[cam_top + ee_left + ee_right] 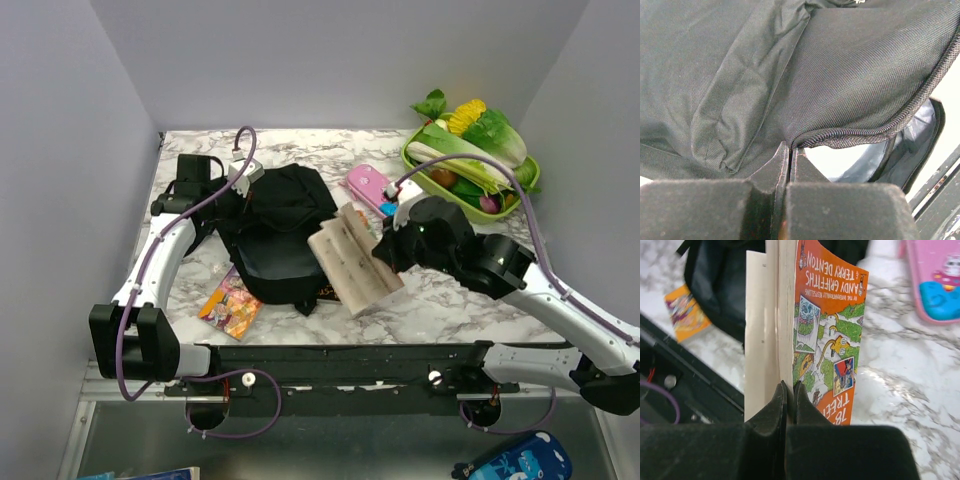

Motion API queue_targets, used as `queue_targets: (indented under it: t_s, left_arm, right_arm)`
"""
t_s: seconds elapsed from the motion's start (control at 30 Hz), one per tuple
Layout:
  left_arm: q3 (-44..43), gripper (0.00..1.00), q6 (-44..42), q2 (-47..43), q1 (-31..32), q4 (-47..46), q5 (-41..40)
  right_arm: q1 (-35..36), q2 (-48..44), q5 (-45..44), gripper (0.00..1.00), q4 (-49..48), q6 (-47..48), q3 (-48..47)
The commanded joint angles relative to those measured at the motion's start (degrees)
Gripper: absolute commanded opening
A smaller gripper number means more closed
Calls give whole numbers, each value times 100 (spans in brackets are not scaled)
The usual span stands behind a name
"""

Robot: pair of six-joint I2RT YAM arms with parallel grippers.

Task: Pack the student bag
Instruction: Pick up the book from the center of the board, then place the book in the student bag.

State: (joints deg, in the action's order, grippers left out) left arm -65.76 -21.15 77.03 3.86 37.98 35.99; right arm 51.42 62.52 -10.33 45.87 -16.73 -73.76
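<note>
My right gripper should keep going inside until the book rests on the grey lining [274, 256], as the bag's zipper edge [852, 134] is lifted and the bag's opening faces the book.
The student bag [275, 235], black and soft, lies at the table's middle left with its mouth toward the near edge. My left gripper [247, 188] is at the bag's far side. In the left wrist view it [790, 147] is shut on the bag [815, 75] at the zipper edge, holding the opening lifted so the grey lining shows. My right gripper [385, 250] is shut on a paperback book [350, 260] just right of the bag. The right wrist view shows the jaws [790, 385] pinching part of the book [827, 325], orange illustrated cover to the right, pages fanned left.
A pink pencil case [368, 184] lies behind the book. A green tray [525, 185] of vegetables stands at the back right. An orange booklet [230, 305] lies left of the bag near the front. A black rail [340, 360] runs along the near edge.
</note>
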Motion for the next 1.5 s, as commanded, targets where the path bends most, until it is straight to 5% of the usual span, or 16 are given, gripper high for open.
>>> queue_targets:
  t_s: [0.0, 0.6, 1.0, 1.27, 1.47]
  left_arm:
    - [-516, 0, 418, -31, -17, -194, 628]
    - [-912, 0, -223, -48, -8, 886, 1393]
    - [-1264, 0, -829, 119, -8, 1484, 2017]
    - [-1501, 0, -1831, 540, -8, 2486, 2237]
    - [-1300, 0, -1903, 418, -25, 2390, 2123]
  right_arm:
    - [562, -372, 751, 1, -1035, 530, 397]
    - [773, 1604, 752, 1, -2231, 1910, 99]
    - [1028, 3186, 506, 1, -2907, 2824, -946]
    - [1168, 4073, -302, 1, -4866, 2772, -930]
    - [1213, 4786, -1488, 1, -5413, 2579, -1263]
